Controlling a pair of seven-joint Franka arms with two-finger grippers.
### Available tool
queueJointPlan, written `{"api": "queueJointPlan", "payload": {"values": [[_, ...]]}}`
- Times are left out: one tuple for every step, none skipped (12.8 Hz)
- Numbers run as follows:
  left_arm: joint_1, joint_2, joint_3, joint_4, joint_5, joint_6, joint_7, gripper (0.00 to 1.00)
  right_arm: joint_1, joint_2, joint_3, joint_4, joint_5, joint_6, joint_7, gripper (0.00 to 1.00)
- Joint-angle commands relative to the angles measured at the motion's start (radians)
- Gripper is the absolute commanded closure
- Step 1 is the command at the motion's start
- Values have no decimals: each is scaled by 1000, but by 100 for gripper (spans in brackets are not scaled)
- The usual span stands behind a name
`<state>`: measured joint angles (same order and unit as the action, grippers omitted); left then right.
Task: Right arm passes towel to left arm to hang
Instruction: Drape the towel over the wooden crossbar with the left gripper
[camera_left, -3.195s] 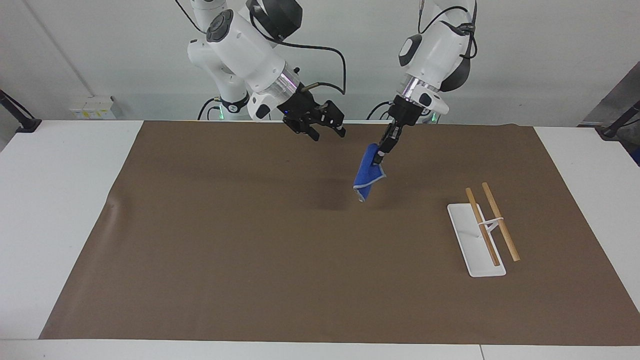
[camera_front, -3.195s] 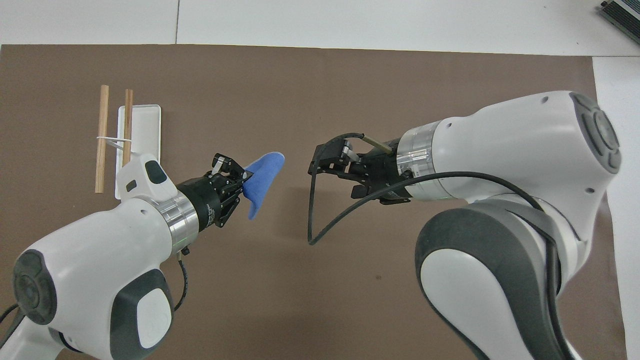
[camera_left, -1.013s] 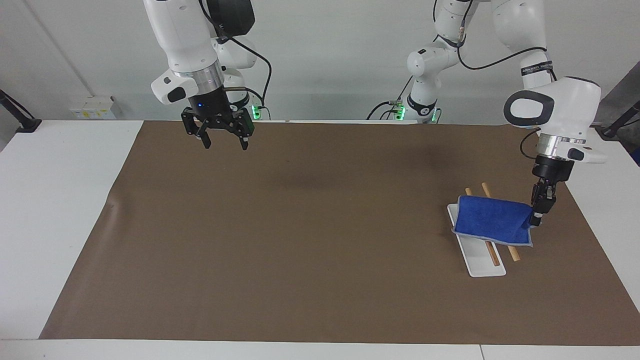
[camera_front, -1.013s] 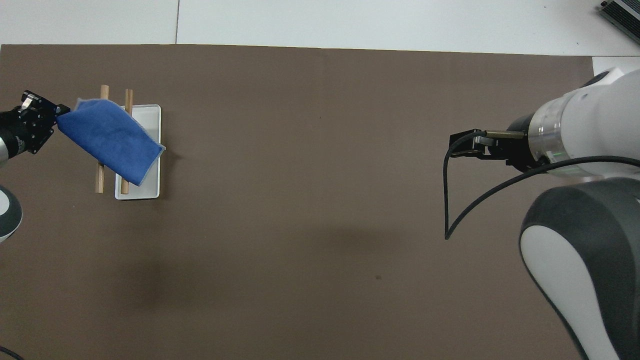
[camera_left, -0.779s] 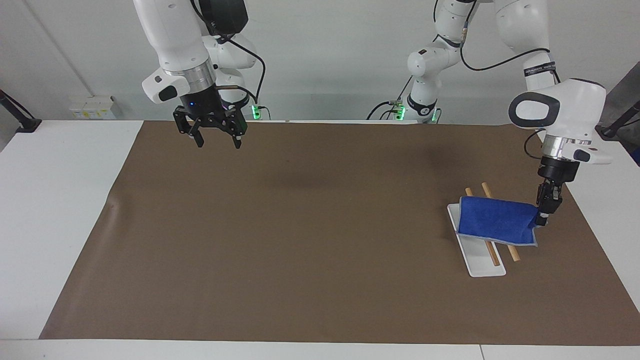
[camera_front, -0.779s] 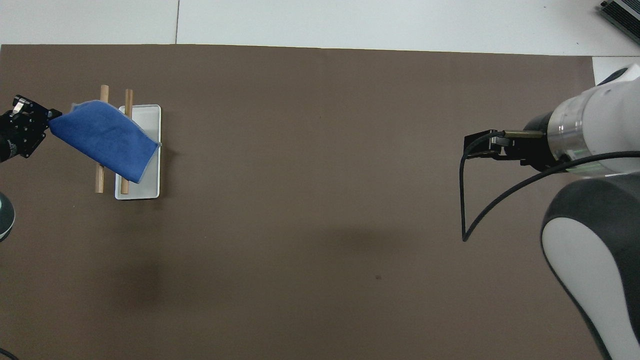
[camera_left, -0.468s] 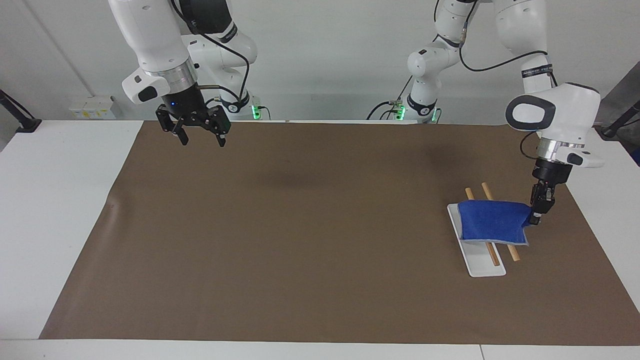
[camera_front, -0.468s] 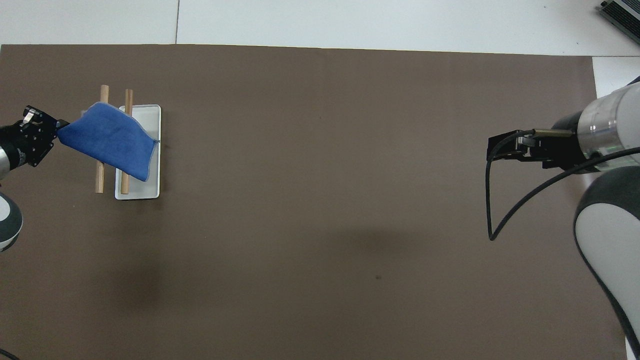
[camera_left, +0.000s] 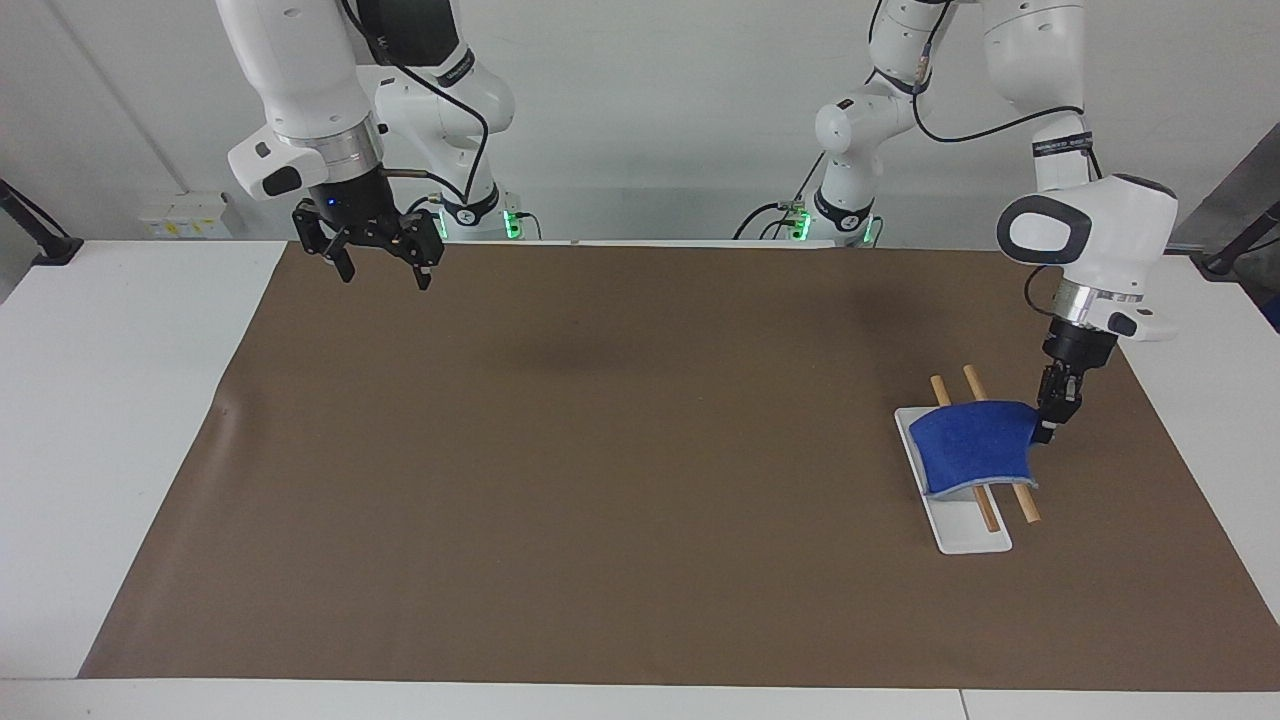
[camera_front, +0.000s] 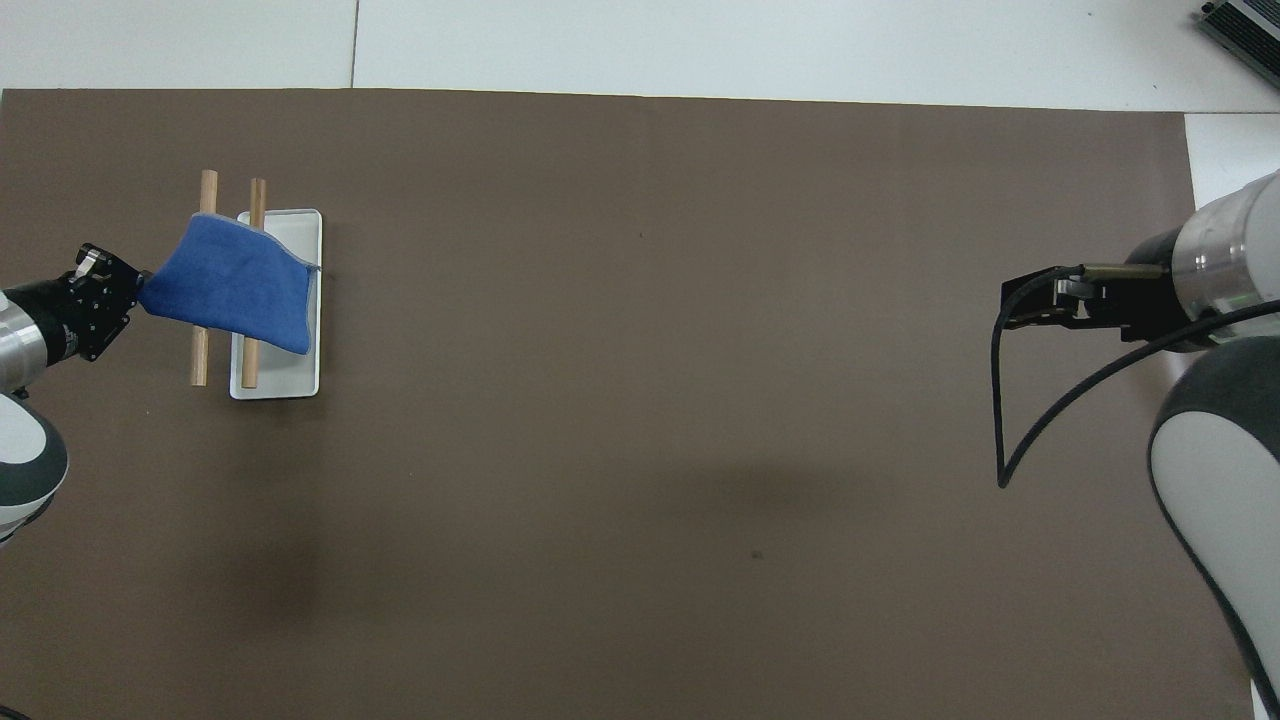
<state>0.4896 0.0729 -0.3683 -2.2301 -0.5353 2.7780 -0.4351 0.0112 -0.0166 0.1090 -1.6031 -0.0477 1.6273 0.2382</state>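
Observation:
The blue towel (camera_front: 234, 282) rests over both wooden rods, so my left gripper should go on easing the towel's corner toward the rods (camera_front: 200, 341) until it hangs square, then let go.
The blue towel (camera_left: 975, 446) lies draped over the two wooden rods (camera_left: 1027, 505) of the white rack tray (camera_left: 968, 535), toward the left arm's end of the table. It also shows in the overhead view (camera_front: 240, 285), across both rods (camera_front: 200, 355). My left gripper (camera_left: 1048, 425) is shut on one corner of the towel, just beside the rods; it shows in the overhead view (camera_front: 128, 290). My right gripper (camera_left: 382, 272) is open and empty, raised over the brown mat (camera_left: 600, 480) at the right arm's end; it shows in the overhead view (camera_front: 1030, 305).
The brown mat (camera_front: 640, 400) covers most of the white table (camera_left: 120, 400). A black cable (camera_front: 1010, 420) loops from the right arm's wrist.
The left gripper has carried the towel from mid-table to the rack and laid it over the rods, then drawn the held corner in toward the rods. The right gripper has withdrawn to its own end.

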Motion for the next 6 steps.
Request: {"api": "queueJointPlan", "payload": {"values": [[6, -39, -4, -48, -11, 9, 18, 100, -45, 12, 43, 23, -23, -24, -17, 0], [6, -38, -4, -51, -11, 11, 18, 100, -45, 10, 43, 23, -21, -24, -16, 0], [6, -36, -4, -54, -11, 14, 18, 100, -43, 9, 43, 23, -15, -24, -17, 0], [4, -36, -4, -55, -11, 14, 19, 100, -42, 9, 43, 23, -11, -24, -17, 0], [6, -35, -4, -55, -11, 14, 19, 100, -42, 9, 41, 23, -8, -24, -17, 0], [6, -33, -4, -55, -11, 14, 19, 100, -40, 7, 41, 22, -6, -29, -17, 0]]}}
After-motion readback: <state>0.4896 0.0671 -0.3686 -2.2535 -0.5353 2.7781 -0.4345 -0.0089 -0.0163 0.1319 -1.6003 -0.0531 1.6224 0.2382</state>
